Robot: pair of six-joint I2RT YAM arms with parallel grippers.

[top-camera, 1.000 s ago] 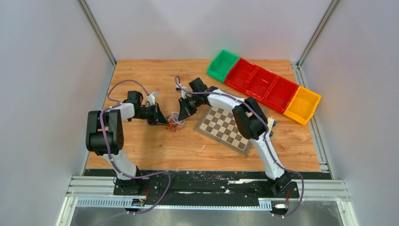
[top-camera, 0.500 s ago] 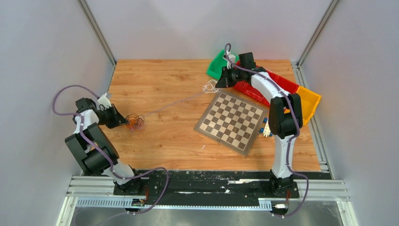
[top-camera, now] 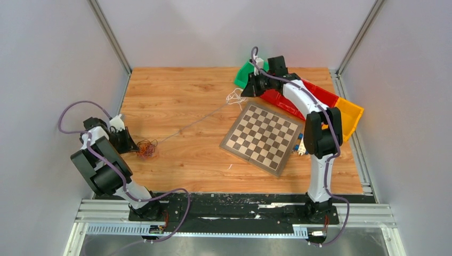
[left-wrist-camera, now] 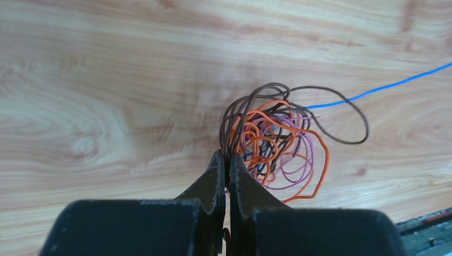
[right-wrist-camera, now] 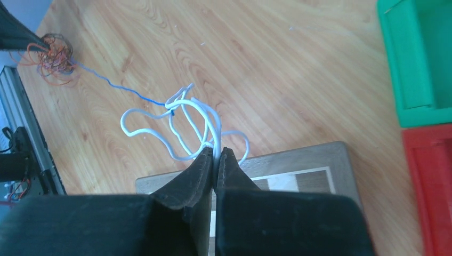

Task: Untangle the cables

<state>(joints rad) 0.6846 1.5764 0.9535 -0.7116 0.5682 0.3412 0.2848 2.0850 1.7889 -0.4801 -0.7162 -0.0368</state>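
Note:
I should hold the tangle with my left gripper while my right gripper pulls the loops free toward the yellow bin, because the blue wire is caught in the white loops.
The cables are pulled apart into two bundles joined by one thin blue wire. My left gripper is shut on the orange, brown and purple tangle at the table's left edge, also visible in the top view. My right gripper is shut on a loose bunch of white wire loops near the green bin, also visible in the top view. The blue wire runs taut from the white loops to the far tangle.
A chessboard lies right of centre under the right arm. A row of bins, green, red and yellow, sits at the back right. A small blue and white toy car lies beside the chessboard.
The two grippers have moved far apart from the table's middle, each holding its bundle. The blue wire has stretched out between them. In the last half second the left gripper moved slightly toward the near left.

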